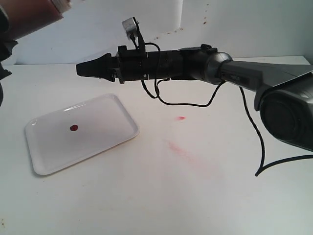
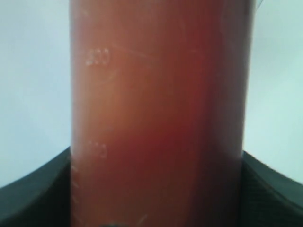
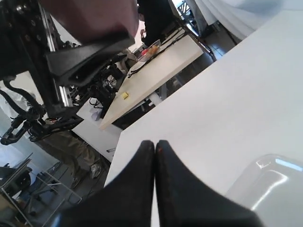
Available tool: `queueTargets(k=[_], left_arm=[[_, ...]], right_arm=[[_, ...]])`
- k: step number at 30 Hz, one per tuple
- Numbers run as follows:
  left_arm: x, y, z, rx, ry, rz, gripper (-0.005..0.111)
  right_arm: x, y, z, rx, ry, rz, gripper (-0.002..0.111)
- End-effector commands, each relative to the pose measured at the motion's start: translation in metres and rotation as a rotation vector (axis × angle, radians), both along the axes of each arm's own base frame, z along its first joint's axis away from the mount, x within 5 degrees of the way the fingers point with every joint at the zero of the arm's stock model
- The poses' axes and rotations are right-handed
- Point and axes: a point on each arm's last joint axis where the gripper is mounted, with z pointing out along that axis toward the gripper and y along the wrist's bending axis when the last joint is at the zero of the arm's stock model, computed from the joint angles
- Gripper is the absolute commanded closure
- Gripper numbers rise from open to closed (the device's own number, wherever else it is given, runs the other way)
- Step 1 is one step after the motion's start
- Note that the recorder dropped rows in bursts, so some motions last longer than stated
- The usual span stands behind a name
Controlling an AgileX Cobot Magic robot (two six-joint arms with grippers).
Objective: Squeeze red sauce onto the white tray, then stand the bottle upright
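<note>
I have the bottle tilted in my left gripper. Next, I turn the bottle upright, then open my right gripper and take hold of the bottle's body [image 1: 43,15] before I stand it up.
The bottle [image 1: 29,17], full of dark red sauce, hangs tilted in the top left corner of the exterior view, high above the table. It fills the left wrist view, where my left gripper [image 2: 156,198] is shut on the bottle [image 2: 158,109], a black finger [image 2: 33,194] on each side. The white tray [image 1: 105,125] lies on the table at the left with a small round blob of red sauce [image 1: 74,128] near its middle. My right gripper [image 1: 80,69] hovers above the tray's far edge, shut and empty. Its fingertips [image 3: 155,144] meet in the right wrist view, beside a tray corner [image 3: 270,189].
Faint pinkish-red smears [image 1: 181,118] mark the white table right of the tray. The right arm's black cable [image 1: 252,122] loops down over the table. A white wall stands behind. The table's left edge [image 3: 118,142] drops to the lab floor.
</note>
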Motion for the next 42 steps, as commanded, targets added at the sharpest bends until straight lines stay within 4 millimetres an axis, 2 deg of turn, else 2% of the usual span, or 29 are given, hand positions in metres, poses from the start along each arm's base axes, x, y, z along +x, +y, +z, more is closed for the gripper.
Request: queueTargets(k=[1, 5, 9, 11, 16, 17, 19, 24, 29, 31, 37, 40, 42], left_arm=[[-0.004, -0.005, 0.008, -0.163, -0.014, 0.012, 0.107], [-0.004, -0.005, 0.008, -0.294, 0.007, -0.037, 0.107], [-0.003, 0.005, 0.008, -0.424, 0.009, -0.028, 0.107], [-0.003, 0.01, 0.008, -0.477, 0.008, -0.046, 0.107], [0.002, 0.02, 0.004, -0.651, 0.012, -0.117, 0.107], [0.003, 0.019, 0.002, -0.669, 0.023, -0.128, 0.107], [0.006, 0.018, -0.006, -0.709, 0.061, -0.161, 0.107], [0.013, 0.008, -0.035, -0.807, 0.163, -0.261, 0.107], [0.018, 0.0, -0.06, -0.907, 0.218, -0.368, 0.107], [0.024, 0.0, -0.068, -0.97, 0.211, -0.36, 0.107], [0.03, -0.006, -0.088, -1.086, 0.215, -0.498, 0.107], [0.033, -0.007, -0.101, -1.127, 0.24, -0.501, 0.107], [0.033, -0.007, -0.11, -1.128, 0.271, -0.503, 0.107]], right_arm=[[0.005, 0.0, 0.019, 0.049, -0.051, -0.007, 0.1], [0.01, -0.004, 0.033, 0.07, -0.084, -0.018, 0.092], [0.015, -0.008, 0.044, 0.085, -0.117, -0.028, 0.082], [0.017, -0.011, 0.047, 0.091, -0.132, -0.035, 0.069], [0.015, -0.008, 0.05, 0.103, -0.277, -0.033, 0.025], [0.014, -0.006, 0.05, 0.107, -0.316, -0.03, 0.019], [0.01, -0.002, 0.053, 0.117, -0.408, -0.023, 0.013], [-0.001, 0.009, 0.065, 0.142, -0.546, -0.004, 0.013], [0.002, 0.009, 0.066, 0.125, -0.55, -0.037, 0.013], [0.0, 0.01, 0.067, 0.136, -0.55, -0.017, 0.013], [-0.005, 0.024, 0.065, 0.112, -0.548, -0.042, 0.013], [-0.009, 0.032, 0.065, 0.104, -0.555, -0.047, 0.017], [-0.01, 0.035, 0.065, 0.099, -0.572, -0.056, 0.025]])
